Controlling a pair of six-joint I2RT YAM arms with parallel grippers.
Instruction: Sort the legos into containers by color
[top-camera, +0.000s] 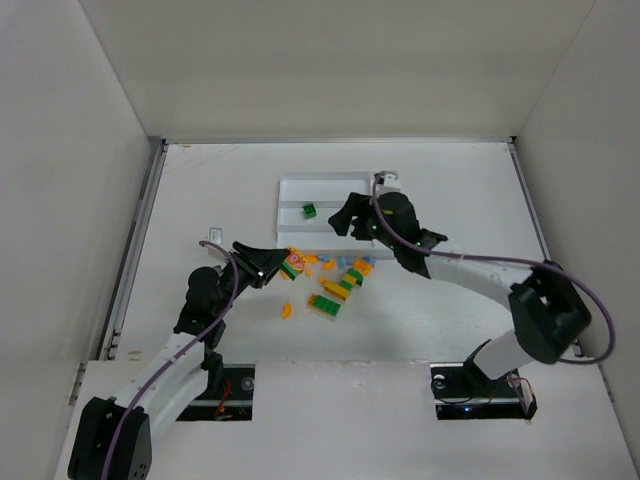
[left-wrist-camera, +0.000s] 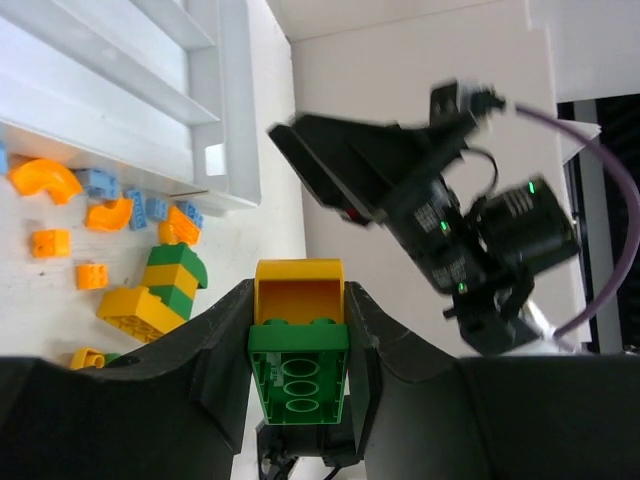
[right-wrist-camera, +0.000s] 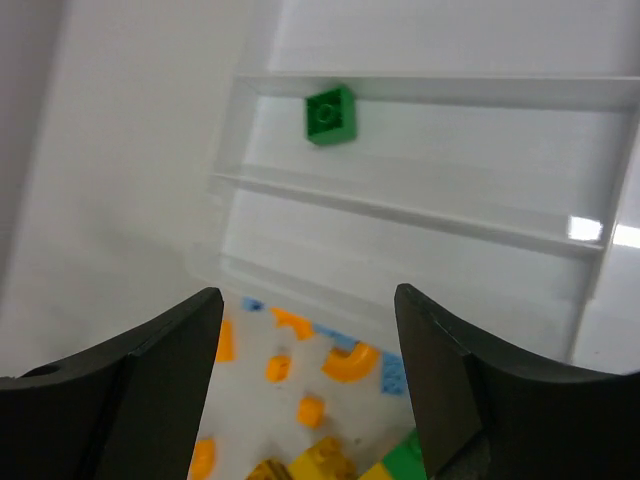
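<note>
A yellow piece is stuck on the green brick in my left gripper (left-wrist-camera: 300, 372), so next my right gripper pulls off the yellow piece (left-wrist-camera: 298, 292) before either one goes into the tray.
My left gripper (left-wrist-camera: 298, 345) is shut on a green brick with a yellow piece stuck on its end (left-wrist-camera: 297, 372); in the top view it (top-camera: 280, 265) sits at the left edge of the loose pile of legos (top-camera: 338, 285). The pile holds green, yellow, orange and light blue pieces in front of the white tray (top-camera: 300, 186). One green brick (right-wrist-camera: 330, 114) lies in a long slot of the tray (right-wrist-camera: 450, 190). My right gripper (right-wrist-camera: 308, 300) hangs open and empty above the tray's near edge, and shows over the tray (top-camera: 346, 220) in the top view.
Orange curved pieces and small blue plates (right-wrist-camera: 350, 362) lie just outside the tray's near wall. The right arm's wrist (left-wrist-camera: 450, 220) hangs close to the right of my left gripper. White walls enclose the table on the left, right and back.
</note>
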